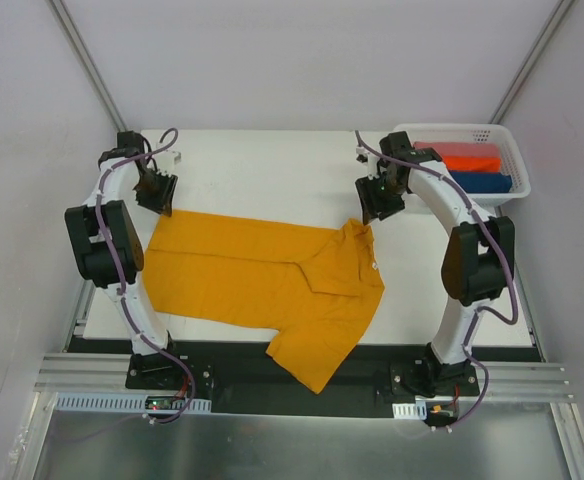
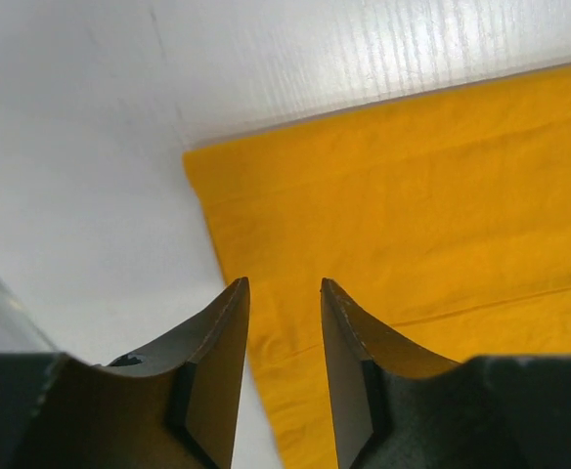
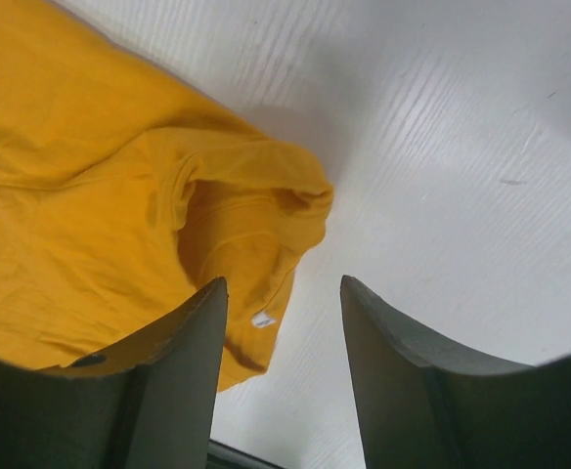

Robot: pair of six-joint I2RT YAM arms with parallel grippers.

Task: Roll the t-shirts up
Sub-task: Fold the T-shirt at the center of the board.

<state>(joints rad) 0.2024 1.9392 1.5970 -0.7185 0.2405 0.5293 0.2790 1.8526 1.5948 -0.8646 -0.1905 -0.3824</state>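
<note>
The t-shirt's collar end (image 1: pixel 361 242) is bunched in a raised fold, so I should grab its far corner (image 3: pixel 310 183) with my right gripper and pull the cloth smooth before rolling.
A mustard-yellow t-shirt (image 1: pixel 262 275) lies spread across the white table (image 1: pixel 272 160), hem to the left and collar to the right. My left gripper (image 1: pixel 159 205) hovers over the shirt's far-left corner. In the left wrist view its jaws (image 2: pixel 284 283) stand apart, with only flat cloth (image 2: pixel 413 195) showing below the gap. My right gripper (image 1: pixel 380 210) hangs just above the bunched collar end. In the right wrist view it (image 3: pixel 284 281) is open, nothing between its fingers, and the crumpled collar (image 3: pixel 256 215) with a small white tag lies just off its left fingertip.
A white basket (image 1: pixel 452 128) at the back right holds folded red, orange and blue clothes. One sleeve (image 1: pixel 312 365) of the shirt hangs over the table's near edge onto the black base rail. Grey walls close in both sides.
</note>
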